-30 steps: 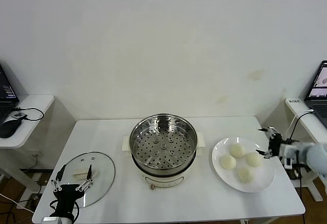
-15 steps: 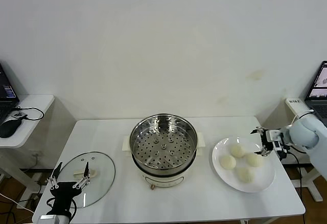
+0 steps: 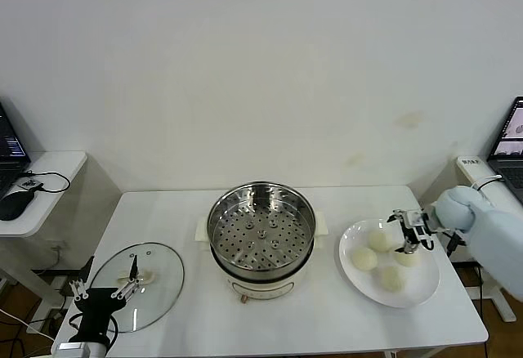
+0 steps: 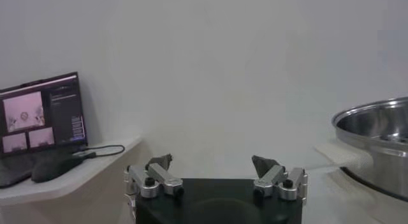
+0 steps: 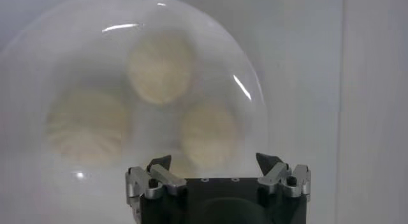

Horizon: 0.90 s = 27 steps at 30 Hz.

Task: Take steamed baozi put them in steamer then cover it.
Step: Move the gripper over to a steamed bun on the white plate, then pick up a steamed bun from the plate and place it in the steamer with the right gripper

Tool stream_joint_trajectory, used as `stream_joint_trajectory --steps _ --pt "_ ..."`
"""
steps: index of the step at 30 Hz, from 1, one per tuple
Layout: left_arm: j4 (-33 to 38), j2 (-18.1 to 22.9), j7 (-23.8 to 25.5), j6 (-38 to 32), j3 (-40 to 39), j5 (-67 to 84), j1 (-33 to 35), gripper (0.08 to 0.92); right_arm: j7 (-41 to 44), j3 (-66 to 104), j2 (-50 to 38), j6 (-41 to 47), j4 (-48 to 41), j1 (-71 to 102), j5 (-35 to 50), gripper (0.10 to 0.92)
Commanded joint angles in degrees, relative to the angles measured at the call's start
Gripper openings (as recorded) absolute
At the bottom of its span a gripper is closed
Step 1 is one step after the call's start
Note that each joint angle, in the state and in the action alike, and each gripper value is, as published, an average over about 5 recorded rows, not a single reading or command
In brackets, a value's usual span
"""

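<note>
I expect the back baozi [image 3: 380, 239] to come away by itself when I lift it, because white plate [image 3: 382, 259] shows between it and its neighbours.
Several cream-white steamed baozi [image 3: 364, 258] lie on a white plate [image 3: 425, 285] at the right of the table. My right gripper [image 3: 406, 233] hovers open over them, just above the back pair, holding nothing. In the right wrist view three baozi [image 5: 160, 67] show on the plate [image 5: 254, 114] beyond the open right gripper [image 5: 213, 160]. The steamer [image 3: 261, 238] stands uncovered in the middle, and its perforated basket holds nothing. The glass cover [image 3: 159, 270] lies flat at front left. Open and holding nothing, my left gripper [image 3: 106, 286] hangs over the cover's near edge.
A side table with a mouse [image 3: 15, 202] stands at far left and a laptop [image 3: 512, 133] at far right. The left wrist view shows the left gripper [image 4: 213, 161], the steamer's rim [image 4: 376, 126] and a laptop [image 4: 41, 113] on a shelf.
My right gripper has moved left from beyond the plate's right edge to above the baozi. The left gripper has drifted a little to the left, still open.
</note>
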<state>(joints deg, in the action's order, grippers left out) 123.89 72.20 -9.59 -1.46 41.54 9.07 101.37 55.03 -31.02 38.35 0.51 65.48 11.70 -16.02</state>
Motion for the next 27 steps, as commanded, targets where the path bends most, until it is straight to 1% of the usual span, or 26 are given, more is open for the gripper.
stream_joint_trajectory --steps 1,10,14,16,22,27 --pt "0.09 -0.04 0.0 -0.01 0.07 0.0 -0.02 0.823 0.08 -2.98 2.59 -0.1 -3.0 -1.99 -0.04 0.815" --pt "1.83 0.05 0.02 0.12 0.04 -0.06 -0.03 0.823 0.39 -3.85 4.28 0.1 -4.96 -2.04 -0.9 0.745" --pt "2.14 0.17 -0.01 0.11 0.05 -0.06 0.05 0.823 0.68 -3.82 4.46 0.48 -5.12 -1.97 -1.12 0.688" --pt "2.23 0.19 -0.03 0.11 0.1 -0.05 0.08 0.823 0.9 -3.87 4.19 0.6 -4.79 -2.01 -1.16 0.658" --pt "2.31 0.24 -0.07 0.07 0.14 0.01 0.02 0.823 1.66 -5.32 2.51 0.41 -3.47 -3.88 -0.39 0.608" --pt "2.48 0.21 -0.13 0.04 0.27 0.16 -0.06 0.823 2.12 -7.95 0.46 0.41 -1.27 -7.29 1.4 0.587"
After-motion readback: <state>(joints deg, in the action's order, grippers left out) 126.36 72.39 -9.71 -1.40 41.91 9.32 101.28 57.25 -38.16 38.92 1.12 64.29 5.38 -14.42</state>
